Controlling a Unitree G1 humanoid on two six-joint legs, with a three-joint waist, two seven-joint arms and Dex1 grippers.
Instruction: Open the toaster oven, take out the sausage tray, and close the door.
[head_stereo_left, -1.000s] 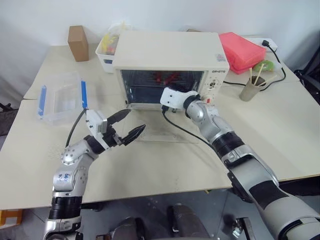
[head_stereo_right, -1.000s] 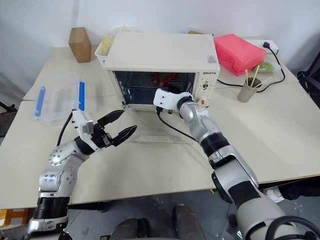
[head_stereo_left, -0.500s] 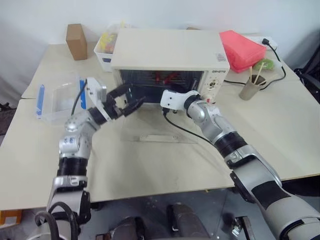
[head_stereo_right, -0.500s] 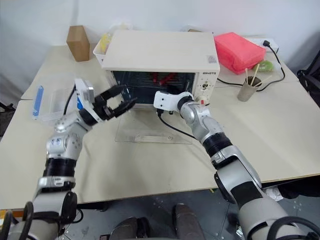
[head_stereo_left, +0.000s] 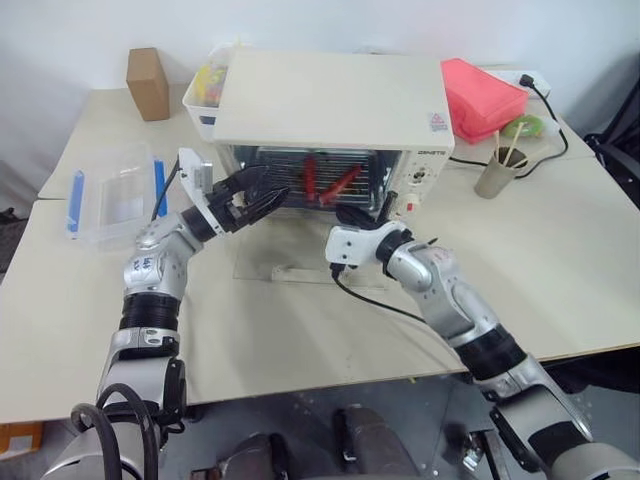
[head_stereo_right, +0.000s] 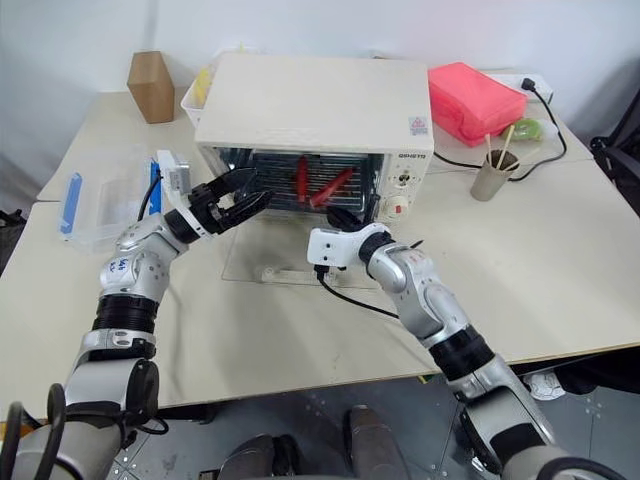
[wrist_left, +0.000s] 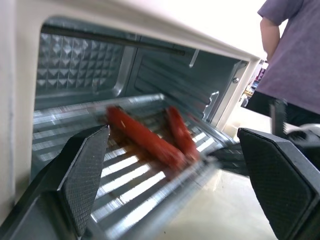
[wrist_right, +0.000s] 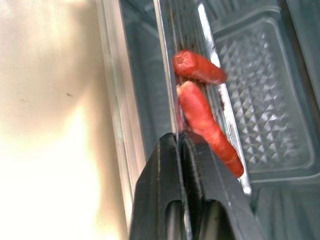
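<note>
When I carry the tray with my left gripper, I expect the red sausages (head_stereo_left: 341, 186) to gather side by side at its far end: they lie loose, splayed (head_stereo_left: 321, 184).
The cream-white toaster oven (head_stereo_left: 330, 95) stands mid-table with its glass door (head_stereo_left: 295, 268) folded flat onto the tabletop. The silvery sausage tray (head_stereo_left: 285, 170) sticks partly out of the oven mouth, carrying two red sausages (head_stereo_left: 310, 180). My right gripper (head_stereo_left: 352, 214) is shut on the tray's front rim, and the right wrist view shows its fingers (wrist_right: 165, 165) pinched on that edge beside the sausages (wrist_right: 205, 122). My left gripper (head_stereo_left: 262, 195) hangs open at the left side of the oven mouth, apart from the tray (wrist_left: 150, 185), its fingers (wrist_left: 90, 165) spread wide.
A clear plastic box with blue clips (head_stereo_left: 110, 195) lies at the left. A brown box (head_stereo_left: 147, 83) and a white bin of colourful items (head_stereo_left: 205, 95) sit behind it. A pink pouch (head_stereo_left: 485, 95), a cup of sticks (head_stereo_left: 497, 170) and a black cable (head_stereo_left: 560, 140) are at the right. A person in a purple shirt (wrist_left: 295, 55) stands at the table's right side.
My right gripper has drawn back toward me, sliding the sausage tray partly out of the oven. My left gripper moved toward the oven mouth, still open.
</note>
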